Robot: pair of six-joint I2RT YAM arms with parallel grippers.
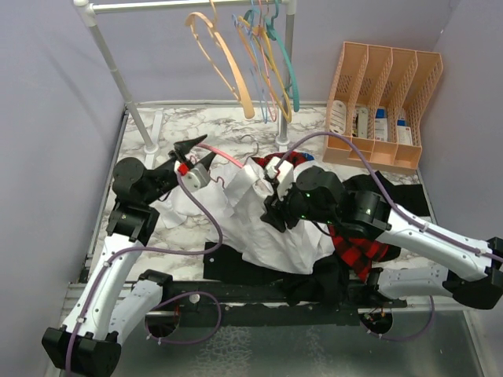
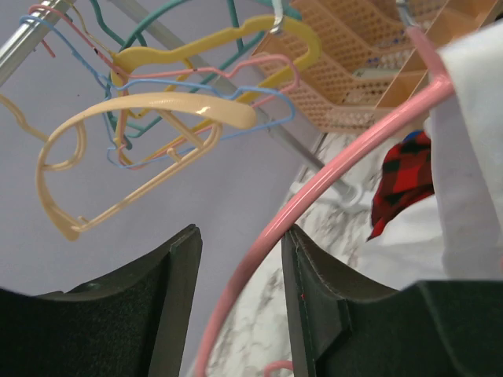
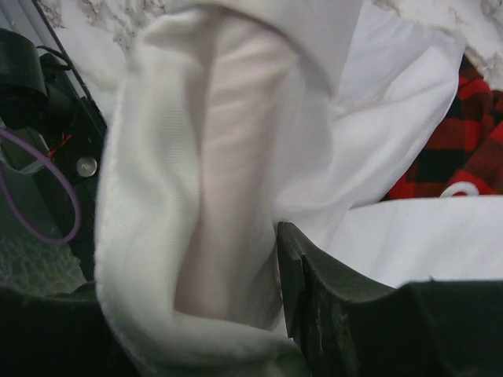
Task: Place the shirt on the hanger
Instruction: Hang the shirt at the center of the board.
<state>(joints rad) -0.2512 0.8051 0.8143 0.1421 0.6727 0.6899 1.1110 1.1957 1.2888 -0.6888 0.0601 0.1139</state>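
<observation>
My left gripper should back away from the pink hanger's arm [image 1: 222, 153], as it pokes out of the white shirt, and reach down for the shirt's loose side [image 1: 244, 224].
The white shirt [image 1: 267, 236] lies bunched in the middle of the marble table, its upper part lifted. The thin pink hanger [image 1: 224, 155] sticks out of the shirt's top left. My left gripper [image 1: 196, 155] is open around the hanger's arm. In the left wrist view the pink arm [image 2: 330, 177] runs between the spread fingers [image 2: 169, 298] and rests against the right one, beside the shirt's edge [image 2: 471, 157]. My right gripper [image 1: 271, 192] is shut on a thick fold of the shirt [image 3: 212, 196]. Its left finger is hidden by fabric.
A rail at the back holds a thick peach hanger [image 1: 224, 55], a teal hanger [image 1: 284, 59] and other hangers. A peach organiser [image 1: 381, 106] stands at the back right. A red-and-black plaid shirt [image 1: 357, 247] and a black garment [image 1: 236, 263] lie under the white shirt.
</observation>
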